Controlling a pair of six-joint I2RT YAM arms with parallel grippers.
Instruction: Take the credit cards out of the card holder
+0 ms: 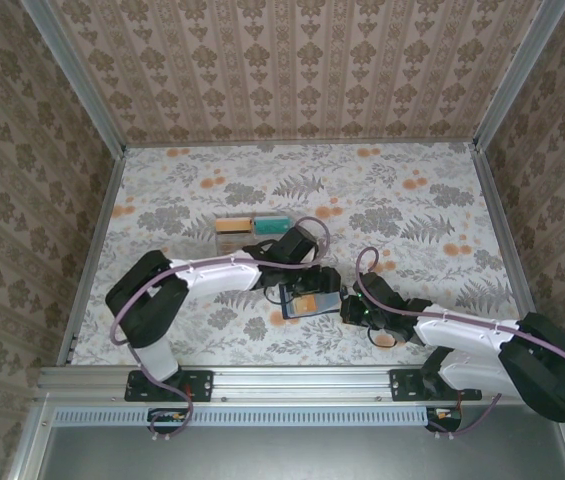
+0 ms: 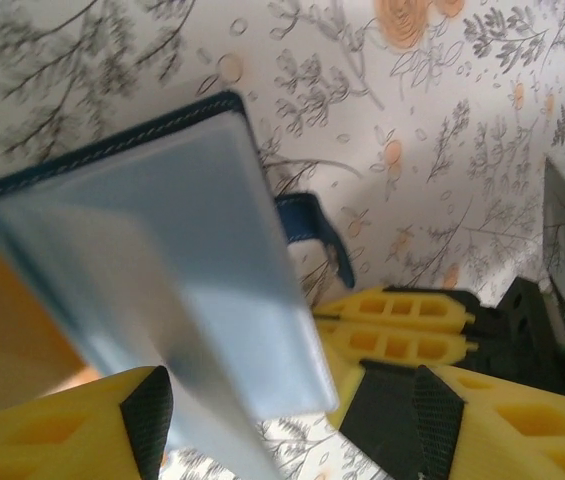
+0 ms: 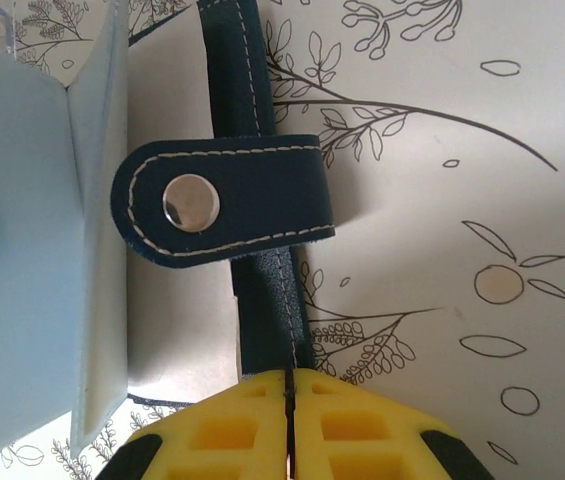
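My right gripper sits at the navy edge (image 3: 270, 305), far from the orange card (image 1: 305, 303), so it should move to the card while my left gripper braces the opposite edge.
The navy card holder (image 1: 324, 300) lies open mid-table, its clear sleeves (image 2: 192, 260) fanned out. An orange credit card (image 1: 305, 303) sits inside a sleeve (image 2: 2, 320). Two more credit cards, an orange one (image 1: 230, 226) and a teal one (image 1: 270, 224), sit in a clear plastic holder behind it. My left gripper (image 1: 297, 285) hovers over the holder, open, with a sleeve corner between its fingers (image 2: 282, 410). My right gripper (image 1: 347, 308) is shut on the holder's stitched navy edge (image 3: 289, 385), just below the snap strap (image 3: 222, 200).
The floral table cover (image 1: 412, 200) stretches out behind and to both sides. Metal rails (image 1: 97, 250) and wallpapered walls bound the table left, right and back. My right gripper's yellow fingers (image 2: 412, 320) sit close beside the left one.
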